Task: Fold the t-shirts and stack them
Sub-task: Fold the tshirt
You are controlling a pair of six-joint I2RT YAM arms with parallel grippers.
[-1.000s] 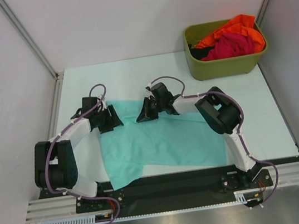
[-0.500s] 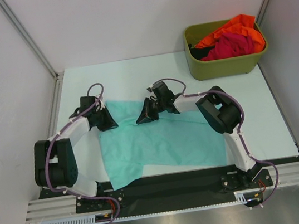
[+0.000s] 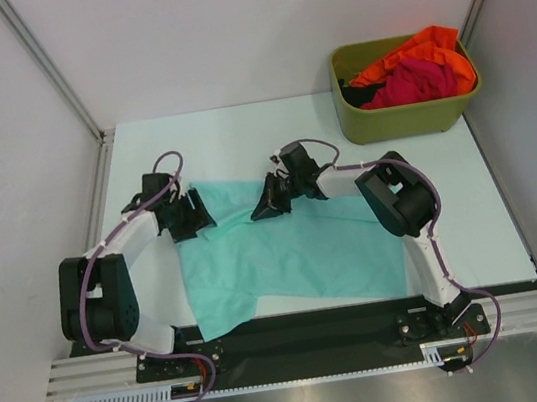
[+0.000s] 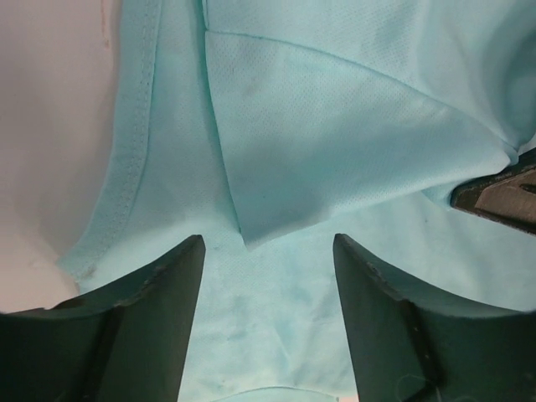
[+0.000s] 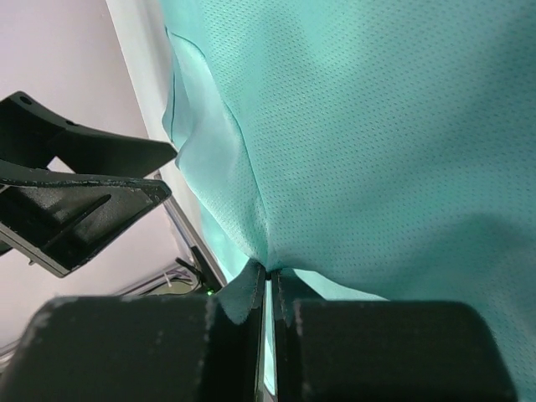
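My right gripper is pinching the middle of the teal t-shirt's fold [image 3: 257,221]. It should move to the fold's bin-side end while my left gripper grabs the corner of the t-shirt's flap.
A teal t-shirt [image 3: 297,257] lies spread on the table, with a folded flap [image 4: 335,126] at its far left corner. My left gripper [image 3: 193,215] hovers open just above that corner, with cloth under its jaws [image 4: 268,243] and nothing between them. My right gripper [image 3: 269,204] is shut on a pinch of the teal shirt's far edge [image 5: 270,272], and the cloth [image 5: 377,126] is drawn up from the pinch. An orange t-shirt [image 3: 422,45] and a magenta-red t-shirt [image 3: 417,81] lie bunched in the bin.
The olive-green bin [image 3: 403,122] stands at the table's far right corner. White walls close in the left, back and right sides. The two grippers sit close together, and the left one [image 5: 75,193] shows in the right wrist view.
My left gripper closed over the shirt's corner and has opened again, letting the cloth go. My right gripper has shifted slightly to the right, still pinching the teal shirt.
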